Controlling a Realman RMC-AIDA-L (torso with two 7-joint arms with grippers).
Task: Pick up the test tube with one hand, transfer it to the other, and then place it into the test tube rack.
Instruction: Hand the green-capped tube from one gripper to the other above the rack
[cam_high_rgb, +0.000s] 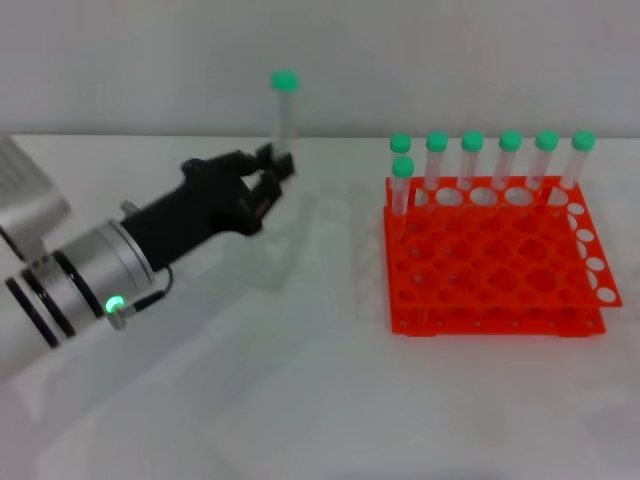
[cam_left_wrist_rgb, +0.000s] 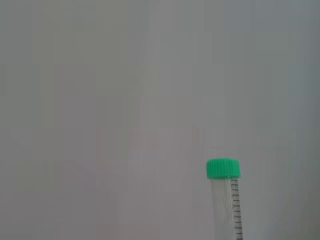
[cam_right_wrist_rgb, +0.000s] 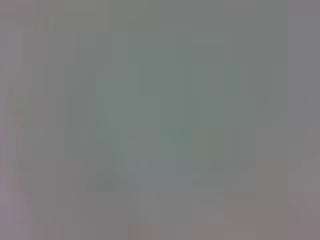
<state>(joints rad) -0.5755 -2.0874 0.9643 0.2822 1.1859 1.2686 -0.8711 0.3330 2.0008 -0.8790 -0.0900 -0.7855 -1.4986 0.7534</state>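
Note:
The test tube's lower end (cam_high_rgb: 281, 146) must go into the rack and is covered by my left gripper, so next my right gripper grabs the tube just below its green cap (cam_high_rgb: 285, 103).
My left gripper (cam_high_rgb: 277, 163), black on a silver wrist with a green light, is shut on the lower end of the test tube (cam_high_rgb: 284, 112). It holds the tube upright above the white table, left of the rack, green cap on top. The left wrist view shows the tube's green cap and clear graduated body (cam_left_wrist_rgb: 225, 195) against a plain wall. The orange-red test tube rack (cam_high_rgb: 490, 260) stands on the table at the right. The right gripper, the one with the white label, is out of view; the right wrist view shows only a blank grey field.
Several green-capped tubes (cam_high_rgb: 509, 158) stand in the rack's back row, with one more (cam_high_rgb: 402, 185) at the left end of the second row. The white table (cam_high_rgb: 300, 400) spreads in front, with a pale wall behind.

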